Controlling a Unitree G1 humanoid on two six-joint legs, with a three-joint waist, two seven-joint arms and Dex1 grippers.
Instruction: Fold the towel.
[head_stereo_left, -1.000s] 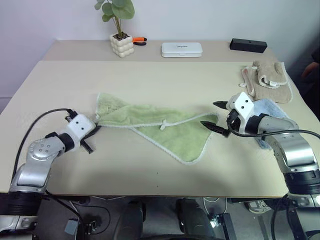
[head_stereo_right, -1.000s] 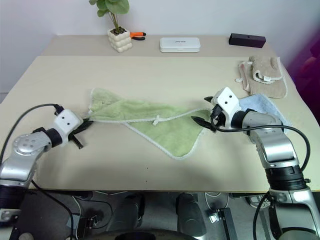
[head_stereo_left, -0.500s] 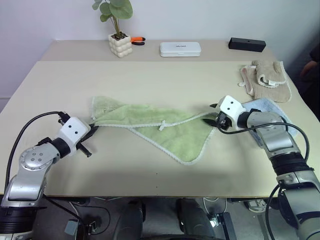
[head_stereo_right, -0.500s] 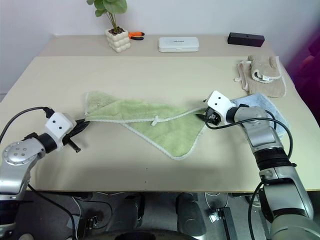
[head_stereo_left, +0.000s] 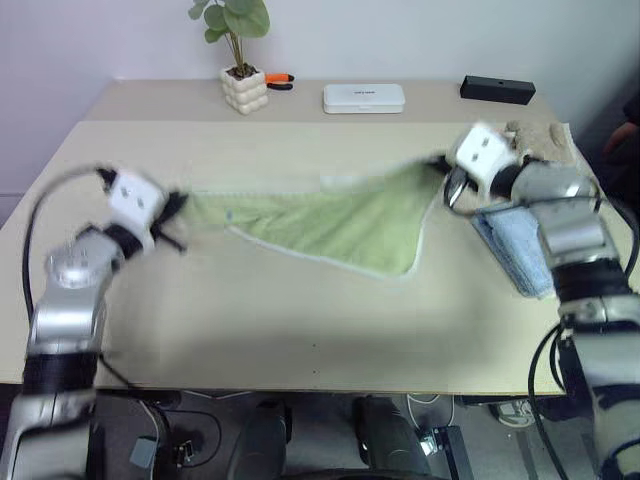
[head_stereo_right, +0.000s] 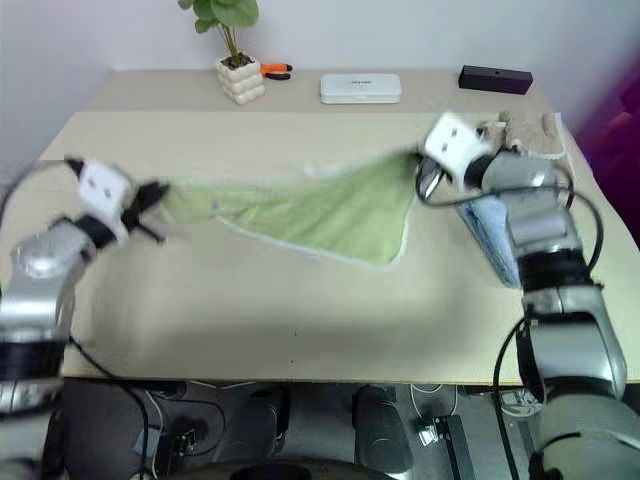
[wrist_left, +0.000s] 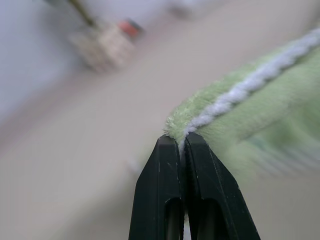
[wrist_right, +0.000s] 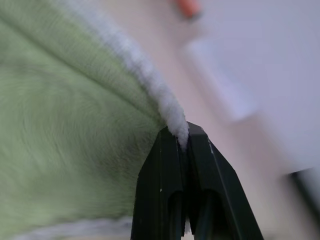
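Next, I pull both grippers back and lower the towel into a straight, flat strip before folding, because the towel's lower edge (head_stereo_left: 322, 259) hangs at a slant and is narrower near my left gripper.
The light green towel (head_stereo_left: 345, 222) hangs stretched above the table between my two grippers, its lower edge sagging toward the tabletop. My left gripper (head_stereo_left: 175, 212) is shut on the towel's left corner; in the left wrist view the whitish stitched edge (wrist_left: 240, 90) runs out from between the closed fingertips (wrist_left: 167, 145). My right gripper (head_stereo_left: 445, 180) is shut on the towel's right corner, with the white edge (wrist_right: 145, 70) pinched between its fingertips (wrist_right: 172, 140).
A folded light blue towel (head_stereo_left: 515, 245) lies under my right arm, and a beige mitt-like cloth (head_stereo_left: 545, 135) behind it. At the back stand a potted plant (head_stereo_left: 240, 60), a white case (head_stereo_left: 363, 97) and a black box (head_stereo_left: 497, 90).
My right gripper closed on the towel's right corner. Both grippers then rose and moved forward, lifting the towel off the table and pulling it taut.
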